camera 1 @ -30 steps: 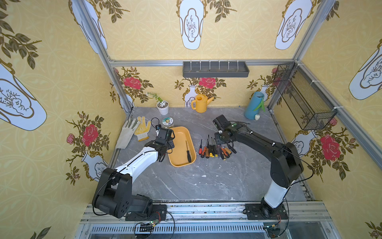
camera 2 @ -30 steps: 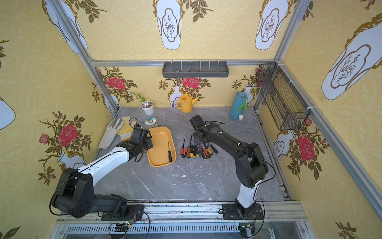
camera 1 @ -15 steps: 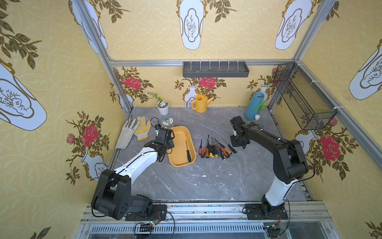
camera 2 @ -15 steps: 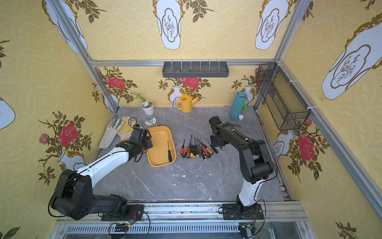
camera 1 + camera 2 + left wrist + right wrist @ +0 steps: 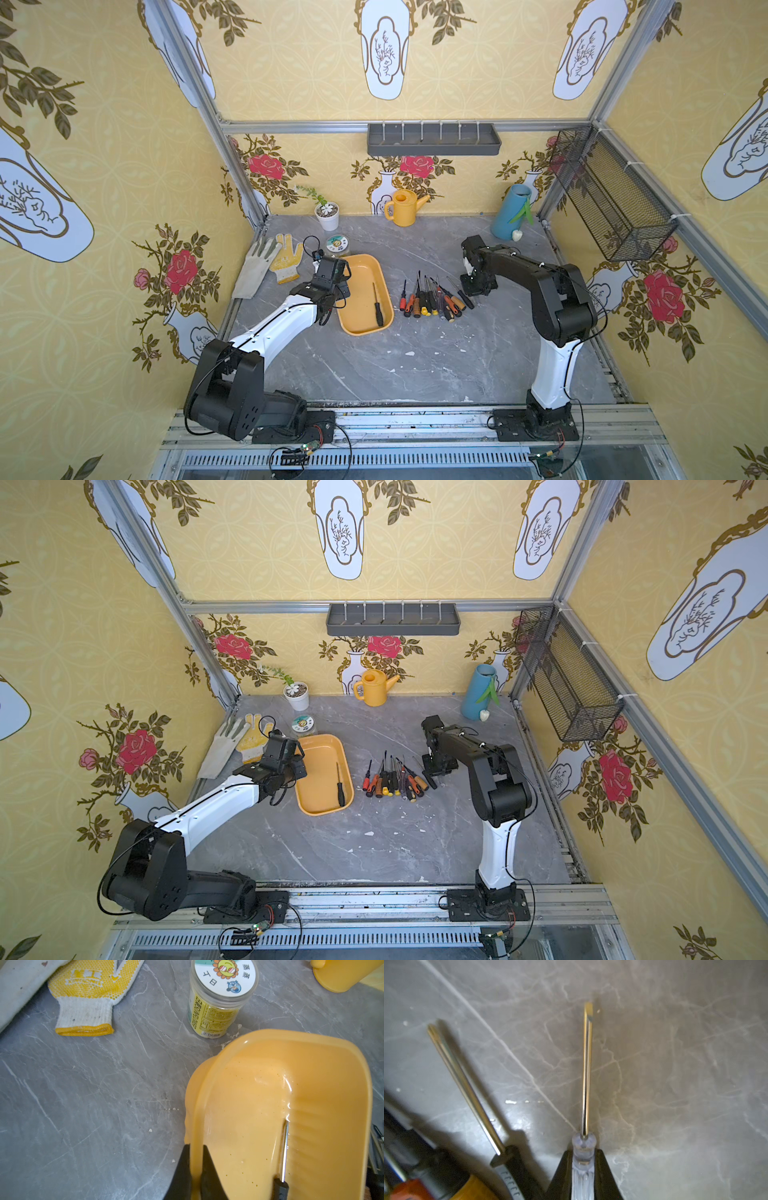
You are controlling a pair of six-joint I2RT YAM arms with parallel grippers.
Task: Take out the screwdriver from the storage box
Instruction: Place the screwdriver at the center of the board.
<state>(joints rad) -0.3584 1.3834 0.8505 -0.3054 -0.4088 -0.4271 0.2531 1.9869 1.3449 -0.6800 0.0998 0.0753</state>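
Observation:
The clear screwdriver [image 5: 586, 1080] is hanging low above open space [image 5: 608, 1120] next to the row of screwdrivers. My right gripper should keep moving it down until it rests, then let go of it there.
The yellow-orange storage box [image 5: 362, 270] [image 5: 320, 752] lies left of the table's middle. One black-handled screwdriver [image 5: 377, 300] [image 5: 284, 1147] lies inside it. My left gripper [image 5: 196, 1146] [image 5: 340, 292] is shut on the box's left rim, one finger inside and one outside. My right gripper [image 5: 583, 1151] [image 5: 478, 286] is shut on the clear handle of another screwdriver [image 5: 587, 1074]. It holds this one low over the table, at the right end of a row of several screwdrivers [image 5: 432, 299].
Two gloves [image 5: 270, 262] and a small labelled jar [image 5: 336, 245] lie behind the left arm. A plant pot [image 5: 328, 216], a yellow watering can [image 5: 403, 212] and a blue vase [image 5: 511, 216] stand along the back. A grey tray [image 5: 432, 141] and a mesh basket [image 5: 611, 195] hang on the walls.
My right gripper has moved right and toward the front, from behind the row of screwdrivers to its right end. The left arm and the box have not moved.

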